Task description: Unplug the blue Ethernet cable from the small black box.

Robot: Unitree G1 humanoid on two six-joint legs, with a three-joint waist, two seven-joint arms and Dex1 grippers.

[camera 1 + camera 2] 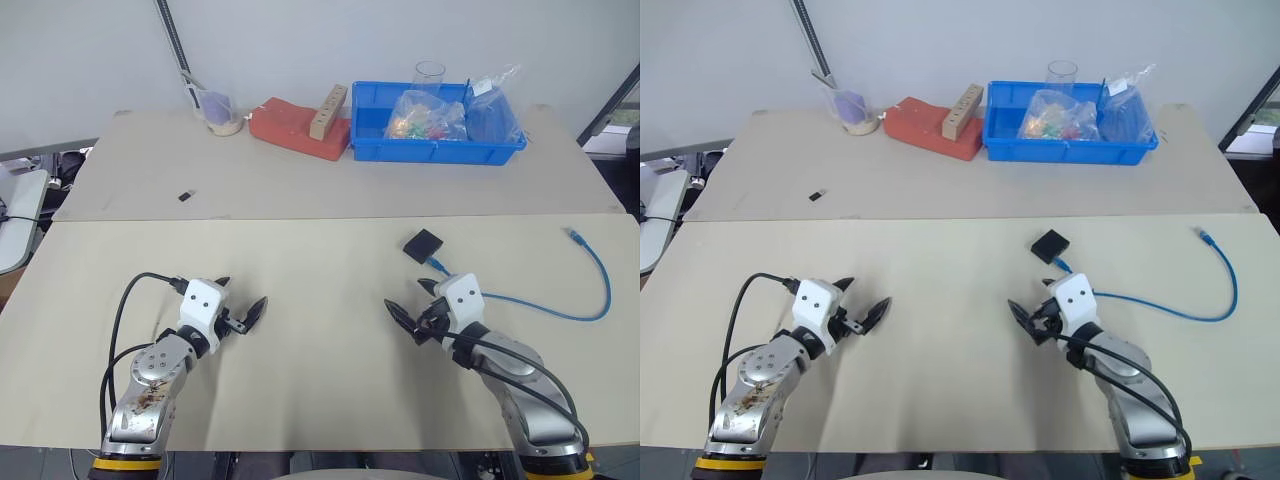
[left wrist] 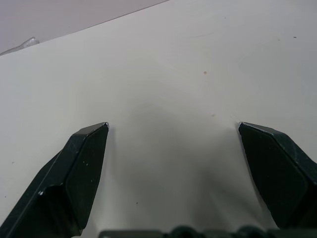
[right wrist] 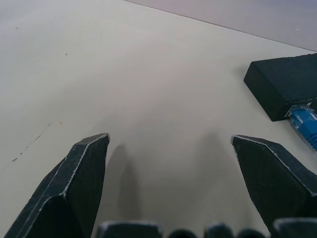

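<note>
The small black box (image 1: 423,246) will come along when the robot lifts the blue plug (image 1: 435,263), because the plug sits in the port of a loose box.
The small black box (image 1: 423,244) lies flat on the beige table, right of centre. The blue Ethernet cable (image 1: 606,282) is plugged into the box's near side; its plug (image 3: 302,119) sits in the port. From there the cable runs right in a wide loop, and its free end (image 1: 572,235) lies near the table's right edge. My right gripper (image 1: 408,297) hovers open just in front of the box and slightly to its left, holding nothing. My left gripper (image 1: 243,295) is open over bare table at the near left, far from the box.
At the back stand a blue bin (image 1: 436,148) with plastic bags, a red block (image 1: 295,128) with a wooden piece (image 1: 330,110) on it, and a cup (image 1: 218,110). A tiny black stick (image 1: 186,196) lies at the back left.
</note>
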